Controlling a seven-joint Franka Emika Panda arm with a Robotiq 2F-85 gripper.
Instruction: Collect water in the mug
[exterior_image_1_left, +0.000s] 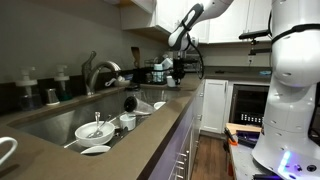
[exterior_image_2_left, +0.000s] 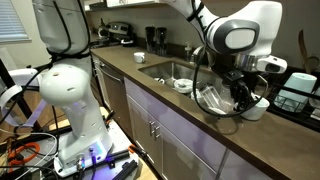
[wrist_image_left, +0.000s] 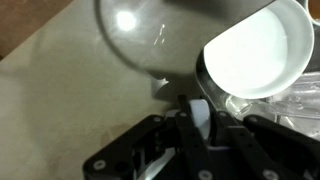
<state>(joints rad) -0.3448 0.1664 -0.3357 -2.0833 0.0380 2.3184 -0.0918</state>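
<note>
The white mug (exterior_image_2_left: 259, 108) is upright, low above the open counter (exterior_image_2_left: 263, 126) beside the sink. My gripper should keep lowering it until its base rests there, then let go.
My gripper (wrist_image_left: 197, 115) is shut on the handle of a white mug (wrist_image_left: 255, 50), while the open mouth of a separate white cup fills the upper right of the wrist view. In both exterior views the gripper (exterior_image_1_left: 178, 68) (exterior_image_2_left: 243, 95) is over the counter past the sink, by the dish rack (exterior_image_2_left: 160, 66). The mug (exterior_image_2_left: 256, 106) sits low at the counter surface. The faucet (exterior_image_1_left: 96, 72) stands behind the sink. No water is visible in the mug.
The sink holds white bowls and dishes (exterior_image_1_left: 95, 130). A clear glassy round object (wrist_image_left: 140, 30) lies next to the mug. A dish rack (exterior_image_2_left: 300, 100) and a coffee maker (exterior_image_2_left: 155, 38) stand on the counter. The robot base (exterior_image_1_left: 290, 156) stands beside the cabinets.
</note>
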